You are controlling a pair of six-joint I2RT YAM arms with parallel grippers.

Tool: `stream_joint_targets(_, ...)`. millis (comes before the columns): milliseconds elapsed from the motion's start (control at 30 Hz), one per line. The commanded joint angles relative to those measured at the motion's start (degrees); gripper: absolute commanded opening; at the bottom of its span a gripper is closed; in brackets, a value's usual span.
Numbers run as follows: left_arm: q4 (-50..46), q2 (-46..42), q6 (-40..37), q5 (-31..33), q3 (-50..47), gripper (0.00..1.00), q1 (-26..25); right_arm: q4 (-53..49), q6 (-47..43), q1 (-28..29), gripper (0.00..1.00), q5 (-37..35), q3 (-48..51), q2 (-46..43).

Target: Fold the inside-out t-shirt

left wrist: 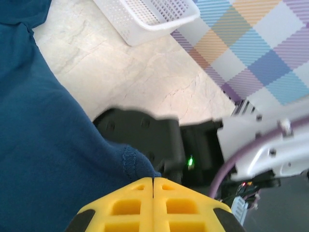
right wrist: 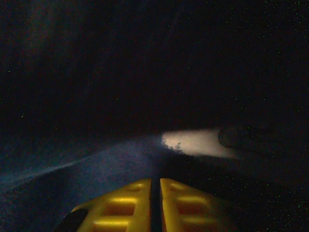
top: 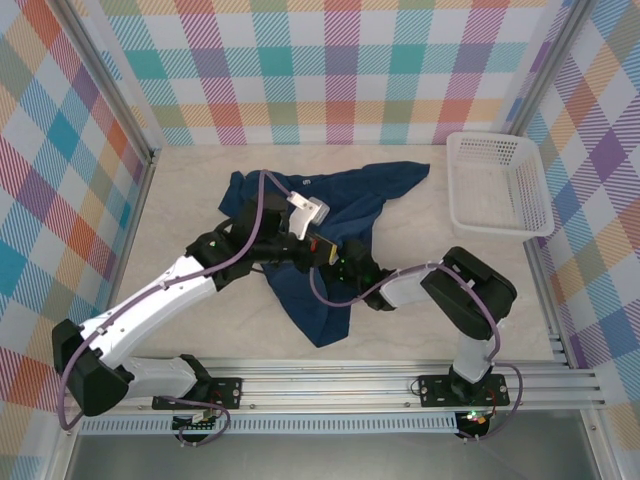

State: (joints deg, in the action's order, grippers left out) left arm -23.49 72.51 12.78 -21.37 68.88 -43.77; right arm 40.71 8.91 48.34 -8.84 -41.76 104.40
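The hem [left wrist: 135, 164] in the left gripper is held high over the right gripper inside the t-shirt, so the robot should raise the hem further and pull it outward.
The inside-out t-shirt [top: 335, 195] lies crumpled in dark navy across the middle of the table, one sleeve stretched toward the back right. My left gripper [top: 322, 247] sits over its centre. In the left wrist view its yellow fingers [left wrist: 153, 180] are shut, with a stitched hem of the t-shirt [left wrist: 129, 162] pinched at their tips. My right gripper [top: 347, 266] reaches in from the right and meets the cloth well below the left one. The right wrist view is dark under the cloth. There the yellow fingers [right wrist: 155, 181] stand almost together on blue fabric [right wrist: 96, 164].
A white mesh basket [top: 497, 185] stands at the back right, also at the top of the left wrist view [left wrist: 145, 17]. The right arm's black wrist [left wrist: 145, 135] lies close in front of the left fingers. Checked walls close in the pale table [top: 190, 190].
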Motion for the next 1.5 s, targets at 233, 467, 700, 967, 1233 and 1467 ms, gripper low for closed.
stream_joint_targets(233,5.9,2.6,6.6,-5.1,7.9,0.00,-1.1,-8.1,3.0,1.3,0.20,-9.7,-7.7,5.5)
stream_joint_targets(467,4.2,-2.5,6.0,-4.3,5.4,0.00,-1.3,-15.2,8.6,-1.9,0.27,-10.7,-11.5,5.0)
stream_joint_targets(700,-3.5,-5.0,1.7,11.0,6.8,0.00,-1.2,-10.3,4.8,-3.4,0.36,-2.6,-6.7,0.5)
stream_joint_targets(967,-4.3,-3.9,0.3,13.1,7.0,0.00,-1.1,-6.6,3.9,-5.7,0.42,2.1,-0.2,-4.7)
stream_joint_targets(1233,3.0,-5.8,3.7,-1.7,7.9,0.00,-1.2,-15.7,6.9,-6.5,0.44,-5.3,-10.3,1.5)
stream_joint_targets(1467,2.9,-4.2,4.0,-3.8,12.5,0.00,-1.5,-21.1,7.4,-7.0,0.49,-6.8,-17.5,5.9)
